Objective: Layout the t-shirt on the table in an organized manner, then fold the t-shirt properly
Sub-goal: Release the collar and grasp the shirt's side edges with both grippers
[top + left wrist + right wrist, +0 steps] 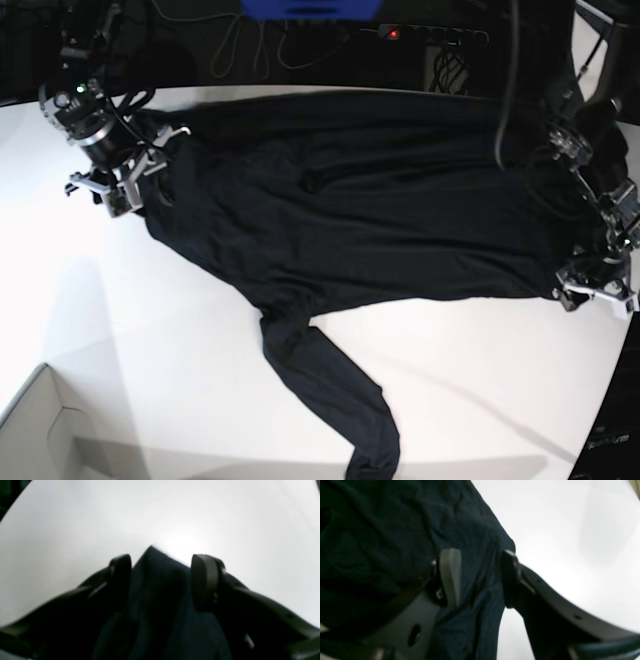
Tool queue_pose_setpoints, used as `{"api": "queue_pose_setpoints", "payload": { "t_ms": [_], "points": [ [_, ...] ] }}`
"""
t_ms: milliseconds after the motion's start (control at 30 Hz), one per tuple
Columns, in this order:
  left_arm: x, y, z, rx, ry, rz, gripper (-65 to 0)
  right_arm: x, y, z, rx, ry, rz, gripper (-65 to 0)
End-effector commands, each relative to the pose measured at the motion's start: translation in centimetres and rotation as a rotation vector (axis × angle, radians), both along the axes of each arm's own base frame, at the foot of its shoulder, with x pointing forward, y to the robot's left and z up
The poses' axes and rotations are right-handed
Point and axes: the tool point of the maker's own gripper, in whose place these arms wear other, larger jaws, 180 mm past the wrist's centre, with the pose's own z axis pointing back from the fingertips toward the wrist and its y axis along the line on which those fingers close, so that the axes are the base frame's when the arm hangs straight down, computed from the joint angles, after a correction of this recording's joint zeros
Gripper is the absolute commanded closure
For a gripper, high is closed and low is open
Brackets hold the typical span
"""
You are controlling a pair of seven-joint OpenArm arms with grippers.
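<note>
The long sleeve (335, 385) stretches loosely out from the t-shirt's front edge (289, 322). The sleeve will follow along, still stretched out, when I fold that front edge back.
The black t-shirt (380, 210) lies spread across the white table (150, 350), with one long sleeve (330, 400) trailing toward the front edge. My right gripper (125, 185) is at the shirt's left end. In the right wrist view it (480, 577) is open over the t-shirt (395, 530). My left gripper (598, 285) is at the shirt's right end. In the left wrist view it (161, 575) is open around a bunched corner of the t-shirt (157, 592), whose tip pokes out past the fingers onto the table (75, 530).
A small white box corner (40, 430) sits at the front left. Cables and a power strip (420, 35) run along the dark back edge behind the table. Bare white tabletop (570, 530) lies in front of the shirt on both sides of the sleeve.
</note>
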Motion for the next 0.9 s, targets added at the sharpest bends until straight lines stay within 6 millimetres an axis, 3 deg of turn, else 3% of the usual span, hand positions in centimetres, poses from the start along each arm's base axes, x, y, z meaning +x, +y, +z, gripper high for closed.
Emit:
{"api": "queue_pose_setpoints", "payload": {
  "t_ms": [0,300,433,567,733,800,867],
  "points": [
    [1.0,1.7,2.6,0.033,-0.065,0.02,-36.7,0.5,-0.2,1.2,0.008,-0.048,0.0,-26.8],
    [-0.4,3.4,1.4,0.062,-0.011,0.116,-36.7,0.5,-0.3,1.2,0.006,-0.047,-0.001,-26.8],
    [0.1,2.3,1.0,0.103,0.021,0.054,-36.7,0.6,-0.3,1.3,0.006,-0.05,0.0,-26.8],
    [-0.4,0.3,-1.6,0.075,0.091,0.003,-36.7,0.6,-0.3,1.3,0.006,-0.051,0.0,-26.8],
    [-0.8,-0.2,-2.4,0.058,0.109,-0.001,-36.0,0.7,-0.6,1.5,-0.011,-0.052,0.011,-26.8],
    [-0.8,-0.2,-2.5,0.059,0.113,-0.004,-33.2,0.9,-0.7,1.6,-0.013,-0.059,0.007,-26.8],
    [-0.8,-0.2,-2.5,0.054,0.11,0.001,-24.7,1.8,-0.6,2.5,-0.014,-0.091,0.014,-26.8]
  ]
}}
